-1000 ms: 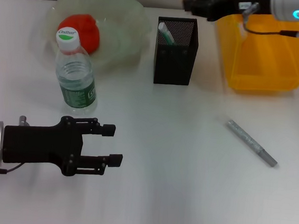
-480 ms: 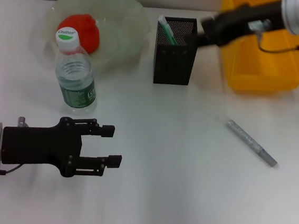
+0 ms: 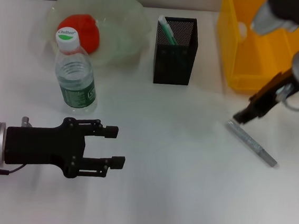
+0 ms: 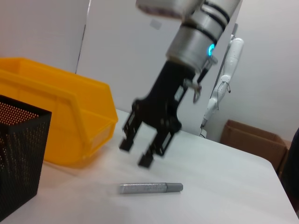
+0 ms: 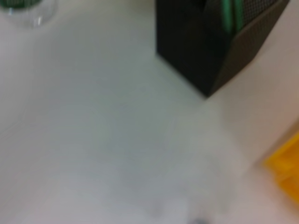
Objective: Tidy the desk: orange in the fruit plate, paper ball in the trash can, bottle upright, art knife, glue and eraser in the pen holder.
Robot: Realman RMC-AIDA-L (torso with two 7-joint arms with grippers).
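The grey glue tube (image 3: 253,145) is clear of the yellow trash bin, so my open right gripper should keep moving down and close on the tube's end nearer the pen holder (image 3: 236,129).
The grey glue tube (image 3: 251,143) lies flat on the table at the right; it also shows in the left wrist view (image 4: 149,188). My right gripper (image 3: 241,118) is open just above the glue tube's far, left end, apart from it; it also shows in the left wrist view (image 4: 135,153). The orange (image 3: 81,28) lies in the clear fruit plate (image 3: 128,15). The bottle (image 3: 75,76) stands upright. The black mesh pen holder (image 3: 175,53) holds a green-and-white stick (image 3: 167,31). My left gripper (image 3: 112,147) is open and empty at the front left. No eraser or paper ball shows on the table.
The yellow trash bin (image 3: 252,58) stands at the back right, close behind my right arm. The bin (image 4: 60,116) and pen holder (image 4: 18,154) show in the left wrist view. The right wrist view shows the pen holder (image 5: 215,42) and bare white table (image 5: 103,140).
My right arm has swung from over the bin, past the pen holder, down to the right and now hangs over the glue tube. My left gripper has barely shifted.
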